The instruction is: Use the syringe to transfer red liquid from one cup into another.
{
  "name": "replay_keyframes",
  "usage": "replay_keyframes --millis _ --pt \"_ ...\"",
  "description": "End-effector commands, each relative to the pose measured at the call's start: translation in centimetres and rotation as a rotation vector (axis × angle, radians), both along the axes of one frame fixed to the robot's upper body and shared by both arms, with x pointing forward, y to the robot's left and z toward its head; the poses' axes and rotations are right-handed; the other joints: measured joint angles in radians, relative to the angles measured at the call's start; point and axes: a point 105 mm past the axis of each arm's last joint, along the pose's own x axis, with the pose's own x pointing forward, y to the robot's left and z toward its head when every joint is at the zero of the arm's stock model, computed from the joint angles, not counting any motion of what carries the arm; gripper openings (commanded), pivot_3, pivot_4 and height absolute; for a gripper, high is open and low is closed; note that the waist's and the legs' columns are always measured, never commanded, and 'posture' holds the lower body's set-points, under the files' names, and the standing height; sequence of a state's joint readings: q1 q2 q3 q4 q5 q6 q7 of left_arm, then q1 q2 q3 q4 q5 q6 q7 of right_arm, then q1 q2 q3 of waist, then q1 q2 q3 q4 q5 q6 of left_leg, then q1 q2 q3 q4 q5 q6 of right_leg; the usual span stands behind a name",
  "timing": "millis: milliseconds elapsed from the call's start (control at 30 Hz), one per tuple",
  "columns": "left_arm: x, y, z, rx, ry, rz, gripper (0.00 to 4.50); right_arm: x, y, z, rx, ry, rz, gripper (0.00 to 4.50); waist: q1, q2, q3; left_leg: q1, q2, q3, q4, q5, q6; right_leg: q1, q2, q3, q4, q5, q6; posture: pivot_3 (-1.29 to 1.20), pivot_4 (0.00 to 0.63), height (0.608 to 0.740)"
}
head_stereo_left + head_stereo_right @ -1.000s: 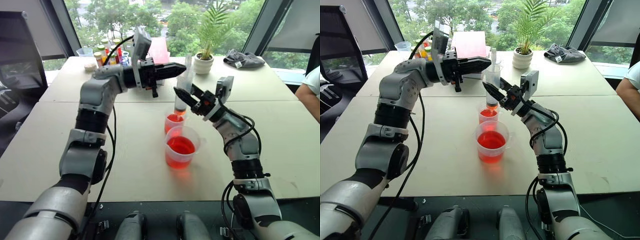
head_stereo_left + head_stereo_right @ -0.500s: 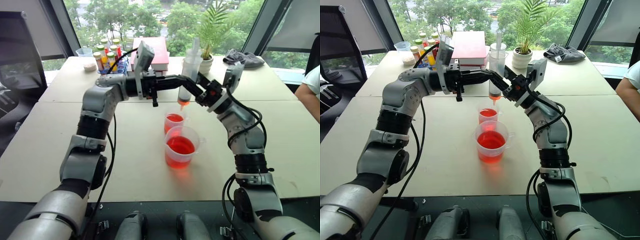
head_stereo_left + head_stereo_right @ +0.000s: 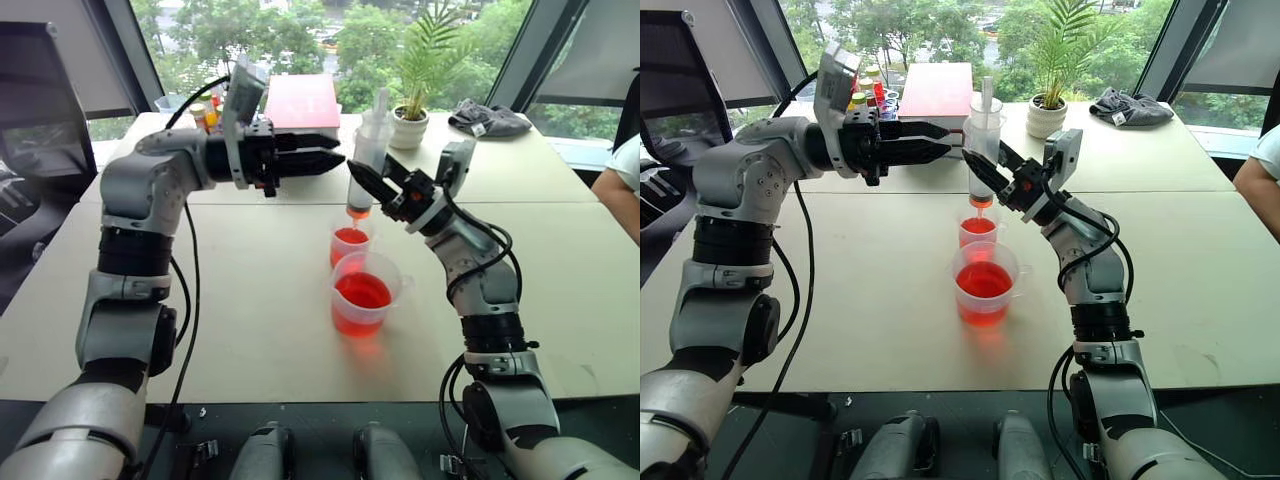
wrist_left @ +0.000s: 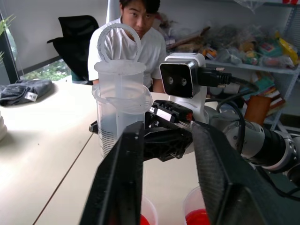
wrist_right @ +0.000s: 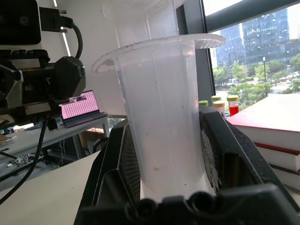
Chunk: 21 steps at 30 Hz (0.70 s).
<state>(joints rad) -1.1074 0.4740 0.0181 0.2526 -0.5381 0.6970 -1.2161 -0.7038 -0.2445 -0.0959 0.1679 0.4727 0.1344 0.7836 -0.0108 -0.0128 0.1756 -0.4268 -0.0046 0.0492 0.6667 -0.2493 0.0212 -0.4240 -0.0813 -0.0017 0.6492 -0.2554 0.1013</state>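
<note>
Red liquid is in the syringe's lower end point(image 3: 358, 211) and the plunger is up. Next, my left gripper moves up to the plunger's top point(image 3: 381, 98) and pushes the plunger down.
The clear syringe point(image 3: 366, 150) stands upright with my right gripper point(image 3: 368, 183) shut on its barrel point(image 5: 164, 126). Its orange tip hangs just above the smaller cup point(image 3: 349, 243), which holds some red liquid point(image 3: 349, 236). The wide cup point(image 3: 362, 294) stands in front of the smaller one and is about half full of red liquid point(image 3: 361, 291). My left gripper point(image 3: 335, 157) is level with the barrel, left of it and pointing at it. It is open with nothing between its fingers point(image 4: 123, 183). A gap separates it from the syringe point(image 4: 119, 103).
A stack of red books point(image 3: 300, 100), small coloured bottles point(image 3: 203, 116) and a potted plant point(image 3: 408, 127) stand at the back of the table. A grey cloth point(image 3: 486, 120) lies at the back right. A person point(image 3: 622, 180) sits at the right edge.
My left gripper has opened and drawn back to the left. The right gripper still holds the syringe, whose tip has come up out of the smaller cup.
</note>
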Motion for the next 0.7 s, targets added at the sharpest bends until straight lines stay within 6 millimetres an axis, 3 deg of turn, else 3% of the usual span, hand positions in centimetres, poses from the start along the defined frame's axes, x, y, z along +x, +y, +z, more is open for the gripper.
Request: replay_keyframes --millis 33,67,100,500,700 --pt "-0.4 -0.8 1.9 -0.044 -0.062 -0.008 1.89 -0.4 0.1 0.3 0.001 -0.033 0.004 1.44 0.0 0.0 0.0 0.0 0.0 0.0 0.0 0.0 0.0 0.0 0.0 0.0 0.0 0.0 0.0 0.0 0.15 0.74" --pt "-0.3 -1.0 1.8 -0.046 -0.062 -0.012 2.4 -0.5 0.2 0.2 -0.002 -0.033 0.005 1.44 -0.001 0.0 0.0 0.0 0.0 0.0 0.0 0.0 0.0 0.0 0.0 0.0 0.0 0.0 0.0 0.0 0.15 0.74" --pt "-0.3 -1.3 1.8 -0.046 -0.069 -0.014 2.59 -0.5 0.3 0.2 -0.003 -0.034 0.007 1.44 -0.002 0.0 0.0 0.0 0.0 0.0 0.0 0.0 0.0 0.0 0.0 0.0 0.0 0.0 0.0 0.0 0.15 0.74" --pt "-0.4 -3.5 2.3 -0.074 -0.082 -0.065 2.59 -0.8 0.9 -0.1 -0.023 -0.038 0.016 1.44 -0.004 0.0 0.0 0.0 0.0 0.0 0.0 0.0 0.0 0.0 0.001 0.0 0.0 0.0 0.0 0.0 0.15 0.74" --pt "0.2 -4.6 1.5 -0.061 -0.061 -0.059 2.59 -1.0 1.1 0.2 -0.026 -0.049 0.026 1.44 -0.003 0.0 0.0 0.0 0.0 0.0 0.0 0.0 0.0 0.0 0.001 0.0 0.0 0.0 0.0 0.0 0.15 0.74"
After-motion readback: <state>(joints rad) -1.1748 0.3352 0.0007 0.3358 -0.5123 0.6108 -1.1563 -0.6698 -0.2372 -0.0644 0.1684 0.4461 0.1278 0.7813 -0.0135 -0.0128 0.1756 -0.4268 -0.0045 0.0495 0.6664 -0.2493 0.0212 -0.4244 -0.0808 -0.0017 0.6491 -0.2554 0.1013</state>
